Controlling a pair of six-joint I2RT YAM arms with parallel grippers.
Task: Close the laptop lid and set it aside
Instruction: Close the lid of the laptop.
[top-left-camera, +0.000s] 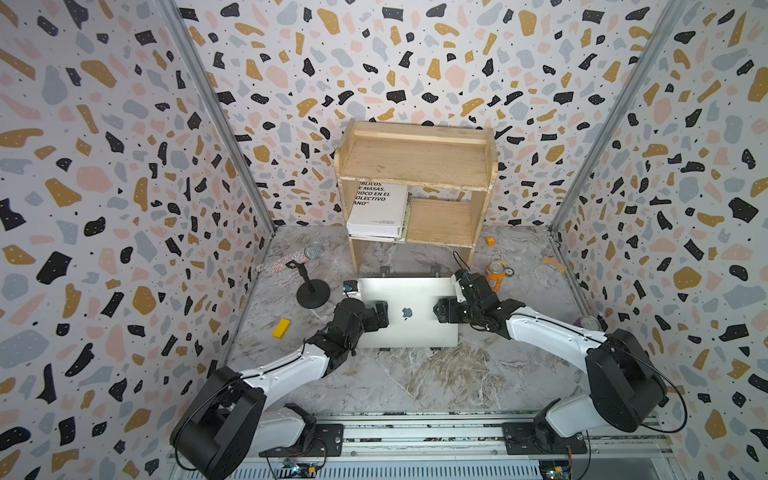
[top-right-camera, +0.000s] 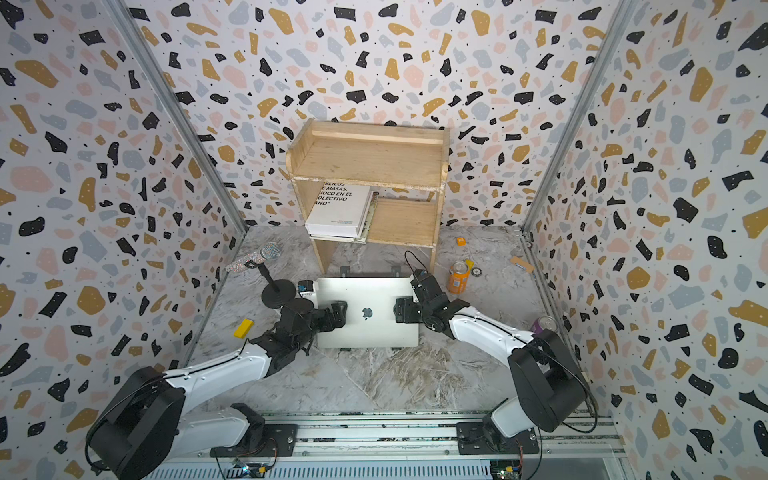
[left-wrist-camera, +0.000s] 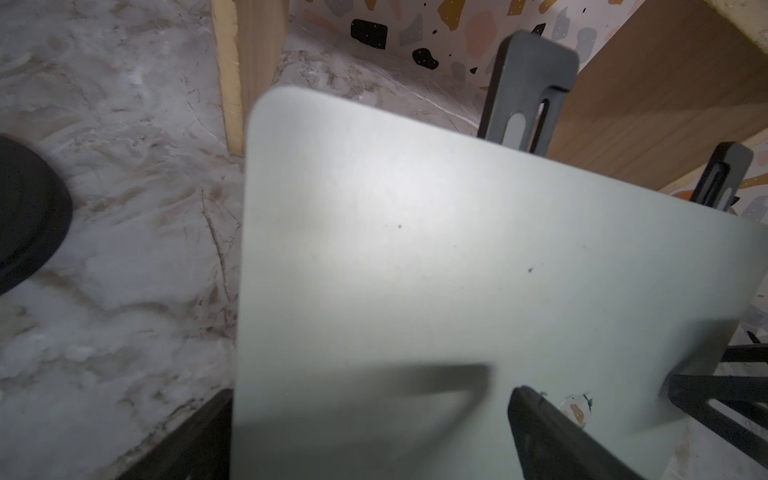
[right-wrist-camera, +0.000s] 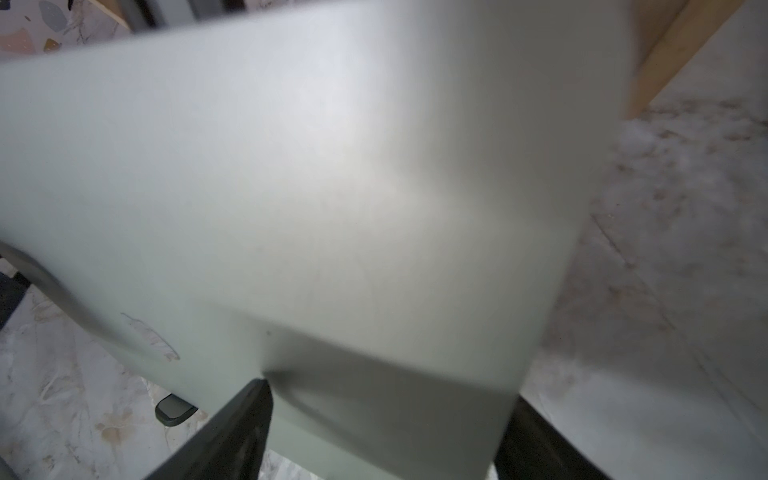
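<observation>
My right gripper should keep sliding toward the laptop's front corner (top-left-camera: 454, 343) until its fingers close, as the shut laptop's side edge (right-wrist-camera: 520, 384) is inside its open fingers.
The silver-grey laptop (top-left-camera: 409, 332) (top-right-camera: 368, 334) lies shut on a black folding stand (top-left-camera: 384, 271), its lid (top-left-camera: 409, 293) facing up with the apple logo at the centre. My left gripper (top-left-camera: 381, 313) (top-right-camera: 338, 311) is at the laptop's left edge and my right gripper (top-left-camera: 441, 311) (top-right-camera: 401, 309) at its right edge. In the left wrist view my left gripper (left-wrist-camera: 370, 399) is open, straddling the lid (left-wrist-camera: 415, 249): one finger above, one below. In the right wrist view my right gripper (right-wrist-camera: 390, 395) straddles the lid (right-wrist-camera: 311, 187) the same way, jaws wide apart.
A wooden shelf (top-left-camera: 415, 166) holding a white book (top-left-camera: 378, 210) stands just behind the laptop. A microphone (top-left-camera: 309, 253) on a round black base (top-left-camera: 313, 293) is at the left, with a yellow block (top-left-camera: 281, 328). An orange can (top-left-camera: 494, 276) and a purple can (top-left-camera: 588, 322) stand at the right.
</observation>
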